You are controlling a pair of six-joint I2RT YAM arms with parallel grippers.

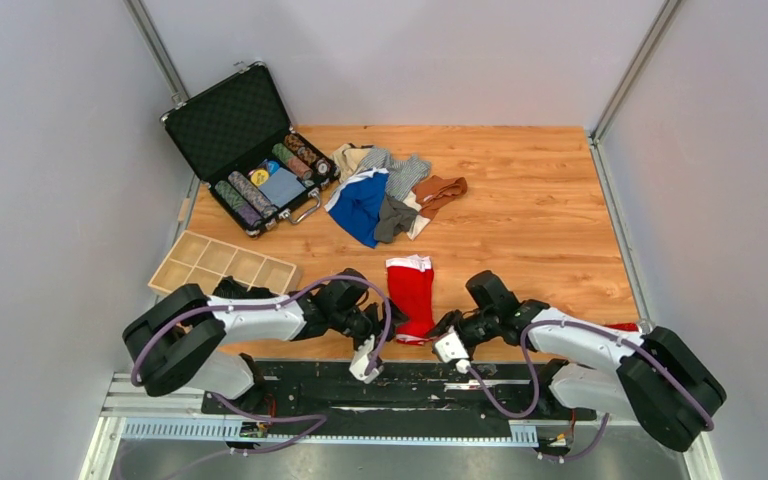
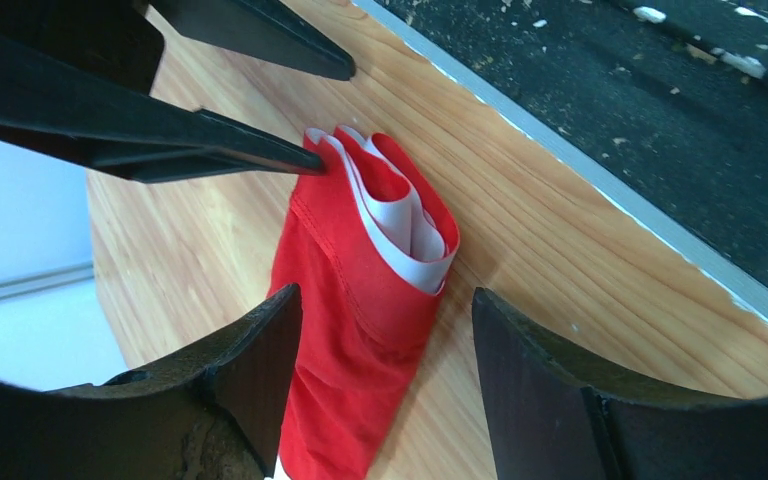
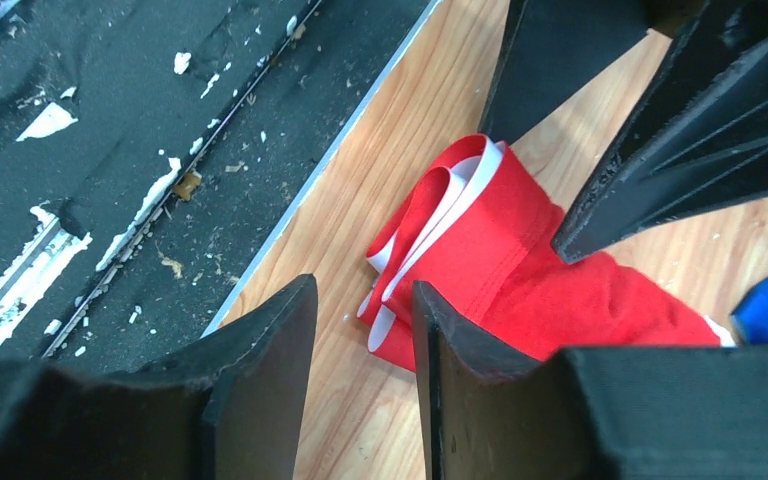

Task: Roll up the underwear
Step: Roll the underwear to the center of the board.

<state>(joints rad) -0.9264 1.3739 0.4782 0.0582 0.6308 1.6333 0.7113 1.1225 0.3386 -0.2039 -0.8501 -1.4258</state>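
My right gripper straddles only the edge of the loose roll, so my left gripper should pinch the roll while my right gripper opens wider and takes the roll's end.
A red underwear with a white waistband lies flat near the table's front edge, its near end folded over into a loose roll. My left gripper is open; in the left wrist view its fingers straddle the red cloth without closing on it. My right gripper is open a little and empty; in the right wrist view the edge of the rolled end reaches in between its fingers. One right fingertip touches the roll's edge.
A pile of other underwear in blue, grey, brown and beige lies at the table's middle back. An open black case of poker chips stands at back left, with a wooden divided tray in front of it. The table's metal front edge runs close by the roll.
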